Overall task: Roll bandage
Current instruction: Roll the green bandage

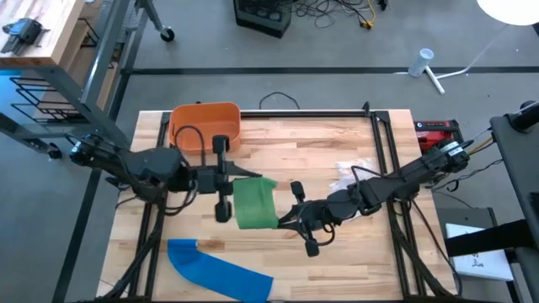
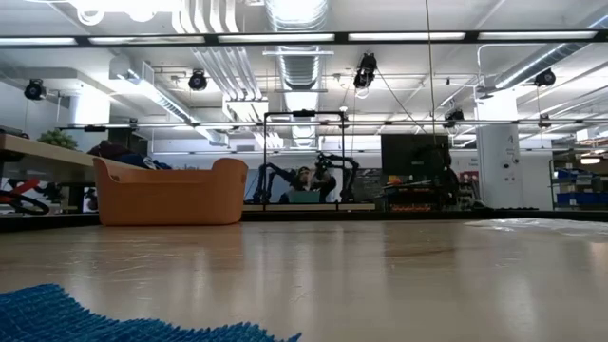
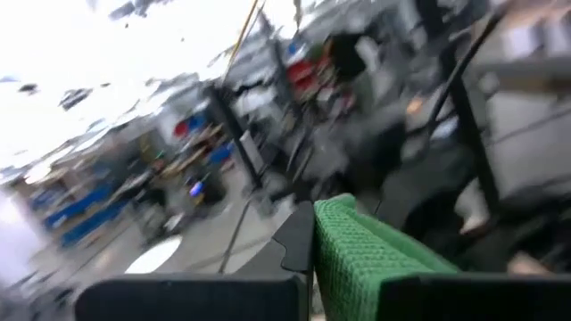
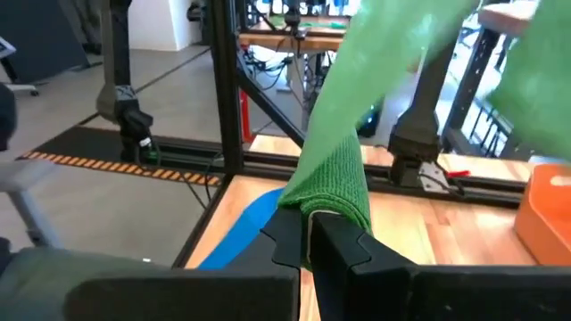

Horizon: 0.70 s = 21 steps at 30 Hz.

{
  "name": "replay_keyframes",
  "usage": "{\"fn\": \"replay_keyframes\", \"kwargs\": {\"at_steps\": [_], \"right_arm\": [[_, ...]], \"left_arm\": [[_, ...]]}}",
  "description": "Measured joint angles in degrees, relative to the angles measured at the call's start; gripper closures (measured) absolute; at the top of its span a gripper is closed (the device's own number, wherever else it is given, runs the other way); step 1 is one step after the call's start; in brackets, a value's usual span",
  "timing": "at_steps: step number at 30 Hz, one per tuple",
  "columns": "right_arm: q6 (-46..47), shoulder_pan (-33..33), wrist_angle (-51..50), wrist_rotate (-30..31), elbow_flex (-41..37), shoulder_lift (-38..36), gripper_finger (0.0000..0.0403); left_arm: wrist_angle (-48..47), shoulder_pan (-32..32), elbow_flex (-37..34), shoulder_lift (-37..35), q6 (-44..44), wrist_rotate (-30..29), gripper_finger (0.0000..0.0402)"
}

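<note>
The green bandage bows slack between the robot's close grippers, so next the right gripper moves back toward the table's near edge and pulls the bandage straight before the robot rolls it.
A green bandage hangs in the air over the middle of the table, between my two grippers. My left gripper is shut on its far end, reaching in from the table's left. My right gripper is shut on its near right end, coming in from the right. The low view shows neither gripper nor the green bandage. A blue bandage lies flat on the table near the front edge. My left gripper pinches the green bandage's far end between its two fingers, which come in about level from the table's left. That end is lifted clear of the table. My right gripper pinches the bandage's other end, wound into a small roll, between its two fingers. They reach in nearly level from the table's right. The bandage rises away from them toward the left gripper, clear of the table.
An orange basket stands at the table's far left. A clear plastic wrapper lies right of centre. A black metal frame runs round the table's edges. The blue bandage fills the near left in the low view.
</note>
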Motion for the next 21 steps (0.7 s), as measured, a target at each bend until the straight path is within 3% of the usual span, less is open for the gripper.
{"fn": "replay_keyframes", "kwargs": {"at_steps": [6, 13, 21], "right_arm": [[1.19, -0.49, 1.61, 5.72, -0.01, 1.13, 0.0401], [4.18, -2.23, 5.75, 6.02, -0.01, 2.87, 0.0401], [4.13, -2.75, 7.77, -3.3, -0.02, 6.06, 0.0401]], "left_arm": [[0.43, -3.34, 3.02, 0.04, 0.0, 5.55, 0.0401], [1.86, -5.5, 2.83, 0.35, 1.75, 6.44, 0.0401], [3.2, -4.93, 3.2, 0.35, 7.59, -3.98, 0.0401]]}}
